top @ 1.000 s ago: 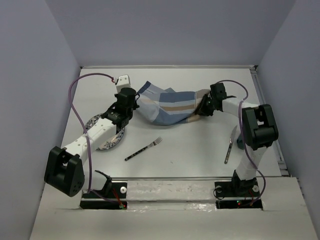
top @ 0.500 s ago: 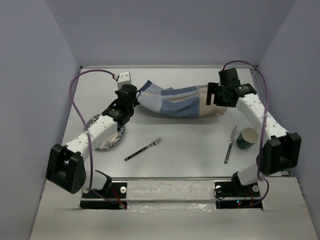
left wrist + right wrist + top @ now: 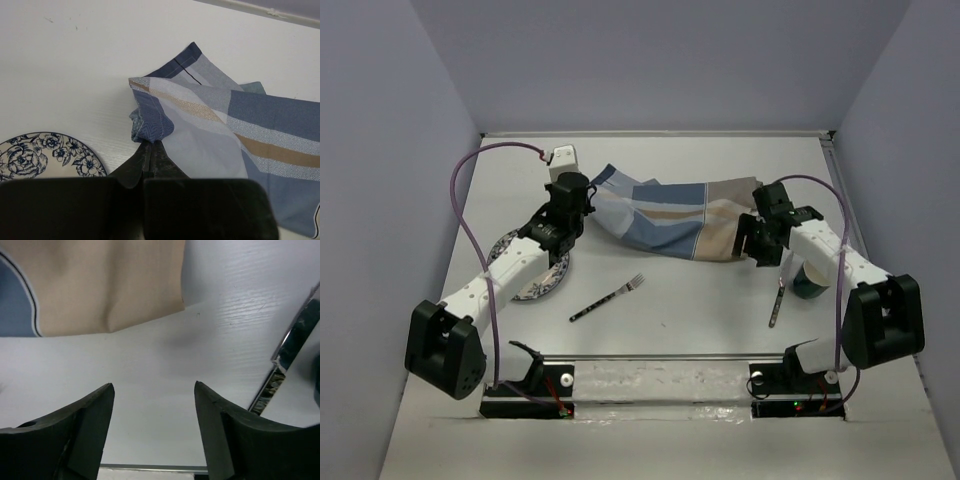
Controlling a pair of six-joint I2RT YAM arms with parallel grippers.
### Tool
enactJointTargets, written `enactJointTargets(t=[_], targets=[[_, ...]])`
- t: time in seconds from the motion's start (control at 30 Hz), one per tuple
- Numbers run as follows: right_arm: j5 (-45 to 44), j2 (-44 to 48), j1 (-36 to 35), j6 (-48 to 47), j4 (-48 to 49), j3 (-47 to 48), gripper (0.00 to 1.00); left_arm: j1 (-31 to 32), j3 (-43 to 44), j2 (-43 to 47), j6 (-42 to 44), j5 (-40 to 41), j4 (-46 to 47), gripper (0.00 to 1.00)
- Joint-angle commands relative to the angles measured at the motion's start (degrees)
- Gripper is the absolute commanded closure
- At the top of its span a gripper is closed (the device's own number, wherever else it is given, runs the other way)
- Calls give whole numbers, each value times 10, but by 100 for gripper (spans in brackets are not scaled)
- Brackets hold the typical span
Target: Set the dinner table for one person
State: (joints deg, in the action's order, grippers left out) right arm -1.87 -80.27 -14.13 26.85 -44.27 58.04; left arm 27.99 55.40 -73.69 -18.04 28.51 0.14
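The cloth's beige corner (image 3: 176, 304) is past the open fingers of my right gripper. I need to move my right gripper onto that corner (image 3: 172, 302) and pinch it before I lift both ends of the cloth.
The blue-and-beige striped cloth (image 3: 665, 218) lies stretched across the far middle of the dinner table (image 3: 700, 300). My left gripper (image 3: 576, 203) is shut on the cloth's bunched left corner (image 3: 150, 125), its tips (image 3: 150, 143) pinched together. My right gripper (image 3: 754, 244) stands open just off the cloth's beige right end (image 3: 110, 285), with only bare table between its fingers (image 3: 154, 390). The blue-flowered plate (image 3: 533, 278) sits partly under the left arm. A fork (image 3: 608, 297) lies near the middle front, and a knife (image 3: 777, 300) lies at the right.
A dark green cup (image 3: 810, 280) stands at the right, partly hidden by the right arm, close beside the knife (image 3: 290, 355). The plate's rim (image 3: 45, 155) shows to the left of the left gripper. Grey walls close in the table on three sides.
The right gripper opened and let go of the cloth's right end, then drew back toward the near right. The cloth's right end now lies flat on the table. The left gripper kept its hold.
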Motion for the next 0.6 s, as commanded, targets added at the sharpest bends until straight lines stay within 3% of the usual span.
enactJointTargets(t=[0.0,0.1,0.43,0.47,0.5,0.57], targets=[[-1,-24,5,70,88,-35,37,-4,-23,30,-3,2,21,100],[-5,-58,10,90,135,-40,44,-3,-32,34,-8,-10,24,100],[-31,-146,50,118,218,-48,43,2,-38,47,-11,-14,22,100],[-31,-152,55,116,222,-48,46,1,-37,46,-11,-13,21,100],[-34,-157,55,112,226,-47,56,1,-37,45,-10,-13,21,100],[-38,-168,55,94,227,-28,88,2,-33,43,-9,-12,21,100]])
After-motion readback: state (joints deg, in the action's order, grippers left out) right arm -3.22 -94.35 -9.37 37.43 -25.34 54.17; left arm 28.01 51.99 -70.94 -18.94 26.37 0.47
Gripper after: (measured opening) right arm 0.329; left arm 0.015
